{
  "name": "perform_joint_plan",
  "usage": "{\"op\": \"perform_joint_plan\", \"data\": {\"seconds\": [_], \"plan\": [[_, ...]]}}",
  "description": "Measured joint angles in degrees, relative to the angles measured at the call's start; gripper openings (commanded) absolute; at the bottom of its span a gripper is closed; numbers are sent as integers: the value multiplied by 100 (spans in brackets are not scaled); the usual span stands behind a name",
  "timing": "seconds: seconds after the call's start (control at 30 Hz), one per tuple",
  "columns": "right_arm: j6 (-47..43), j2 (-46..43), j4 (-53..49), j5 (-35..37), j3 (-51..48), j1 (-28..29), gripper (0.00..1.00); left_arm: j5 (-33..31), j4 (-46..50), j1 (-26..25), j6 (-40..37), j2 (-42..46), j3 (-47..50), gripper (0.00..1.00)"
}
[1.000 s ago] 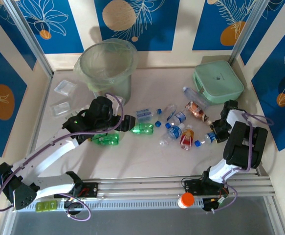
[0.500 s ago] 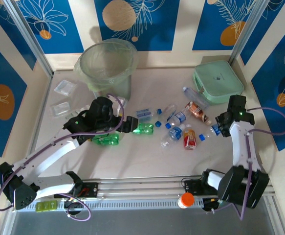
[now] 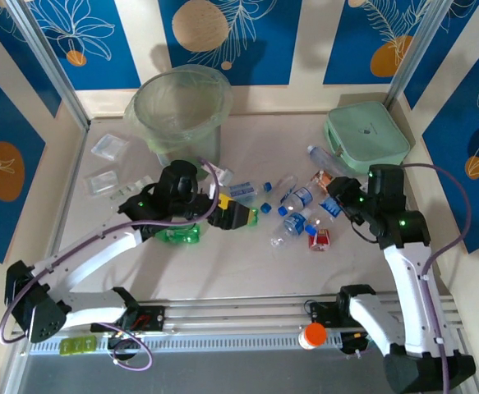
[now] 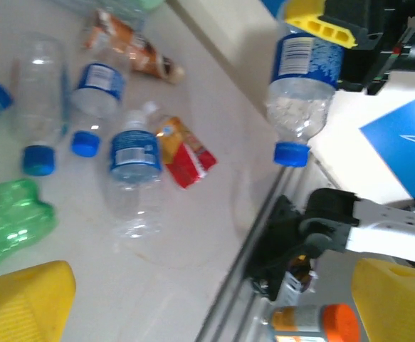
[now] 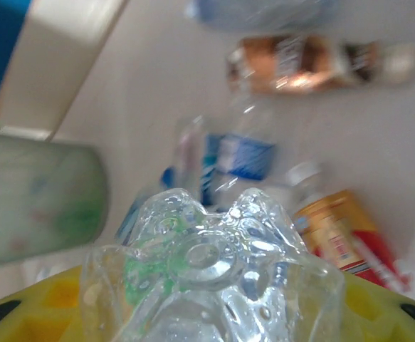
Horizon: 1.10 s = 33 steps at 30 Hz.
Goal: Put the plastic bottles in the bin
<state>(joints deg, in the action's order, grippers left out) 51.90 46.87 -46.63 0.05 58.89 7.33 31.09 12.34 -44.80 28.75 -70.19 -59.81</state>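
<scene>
My left gripper will take the clear blue-capped bottle point(image 4: 303, 89), which hangs cap down, and I should expect only clinging drops inside because the bottle has a see-through, speckled shoulder point(image 4: 300, 110).
The bin point(image 3: 180, 103) stands at the back left, pale green and tall. Several plastic bottles lie mid-table: a green one point(image 3: 181, 235), clear blue-labelled ones point(image 3: 293, 222) point(image 4: 134, 153) and a red-orange one point(image 3: 318, 236) point(image 4: 186, 152). My left gripper point(image 3: 232, 215) point(image 4: 207, 299) hangs wide open over another green bottle point(image 4: 8, 217), its yellow fingers point(image 4: 22, 303) holding nothing. Raised above the table, my right gripper point(image 3: 343, 199) point(image 5: 207, 299) is shut on a clear blue-capped bottle point(image 3: 330, 205) point(image 4: 300, 78). That bottle's base point(image 5: 207, 256) faces the right wrist camera.
A mint-green case point(image 3: 366, 135) sits at the back right, with a clear bottle point(image 3: 321, 156) against it. Flat clear packets point(image 3: 109, 146) lie left of the bin. A metal rail point(image 3: 247, 313) runs along the near edge, with an orange-capped item point(image 3: 313, 335) on it.
My right arm has lifted the clear bottle off the table and swung it left. My left gripper has opened wider and shifted slightly right.
</scene>
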Motion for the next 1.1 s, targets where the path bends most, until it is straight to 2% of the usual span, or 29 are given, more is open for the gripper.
{"op": "perform_joint_plan", "data": {"seconds": [0.23, 0.33, 0.53, 0.77, 0.87, 1.03, 1.1], "plan": [[374, -214, 728, -356, -66, 1329, 41, 815, -1593, -70, 1054, -640, 4, 99], [518, -232, 1067, -400, -92, 1663, 40, 1202, -2533, -122, 1633, -922, 70, 100], [787, -251, 1707, -479, -221, 1976, 40, 1849, -4454, -221, 2863, -1368, 299, 97], [1088, -251, 2514, -658, -573, 2048, 38, 2107, -5539, -291, 3622, -1615, 332, 93], [1147, -251, 2761, -678, -616, 2059, 37, 2162, -6033, -299, 3958, -1768, 348, 84], [1209, -282, 3058, -750, -636, 2083, 36, 2240, -6616, -293, 4415, -1980, 350, 62], [1224, -326, 3147, -769, -669, 2085, 36, 2260, -6738, -293, 4516, -2024, 352, 57]]}}
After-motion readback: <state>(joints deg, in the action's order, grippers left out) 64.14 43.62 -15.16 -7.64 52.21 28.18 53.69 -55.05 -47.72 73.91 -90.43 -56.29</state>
